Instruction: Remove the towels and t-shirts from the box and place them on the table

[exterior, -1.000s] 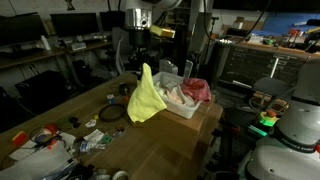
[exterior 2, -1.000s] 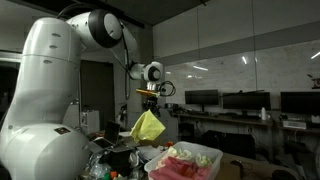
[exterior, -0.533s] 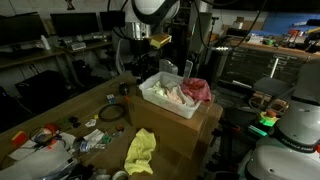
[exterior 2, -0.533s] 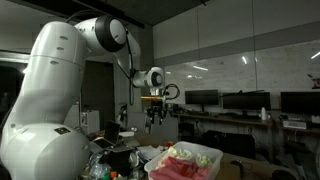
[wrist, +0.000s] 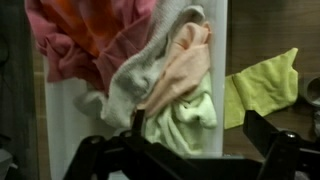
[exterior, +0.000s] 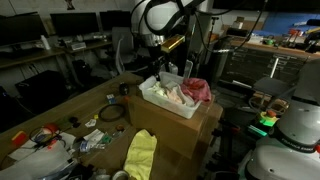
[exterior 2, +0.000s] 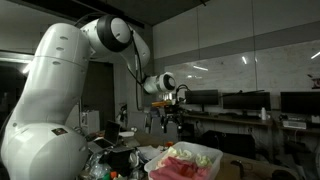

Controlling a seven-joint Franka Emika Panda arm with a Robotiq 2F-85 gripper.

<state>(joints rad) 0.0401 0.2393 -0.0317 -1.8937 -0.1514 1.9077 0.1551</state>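
The box's side [wrist: 218, 138] beside the pale green piece is between my gripper's open fingers, so I should move across to the red cloth [wrist: 98, 45] before I go down to grasp.
A white box [exterior: 160, 103] stands on the wooden table [exterior: 185, 140], filled with crumpled towels and t-shirts [exterior: 178, 93]; a red one [exterior: 198, 90] hangs at its far corner. A yellow cloth [exterior: 141, 153] lies flat on the table in front of the box. My gripper [exterior: 167, 60] hovers above the box, open and empty. In the wrist view the gripper [wrist: 200, 128] looks down on the box [wrist: 65, 110]: a red cloth [wrist: 85, 35], a grey-white towel [wrist: 150, 55], a peach piece [wrist: 182, 75] and a pale green one [wrist: 185, 115]. The yellow cloth [wrist: 262, 85] lies outside the box wall. In an exterior view the gripper [exterior 2: 168, 115] hangs above the box [exterior 2: 210, 153].
Small clutter [exterior: 55, 137] and a coiled cable [exterior: 111, 113] lie on the table's near-left part. Monitors [exterior: 75, 22] line a bench behind. A white machine [exterior: 296, 115] stands right of the table. The box sits close to the table's right edge.
The gripper let go of the yellow cloth, which dropped onto the table in front of the box. The jaws opened and the arm swung back over the box.
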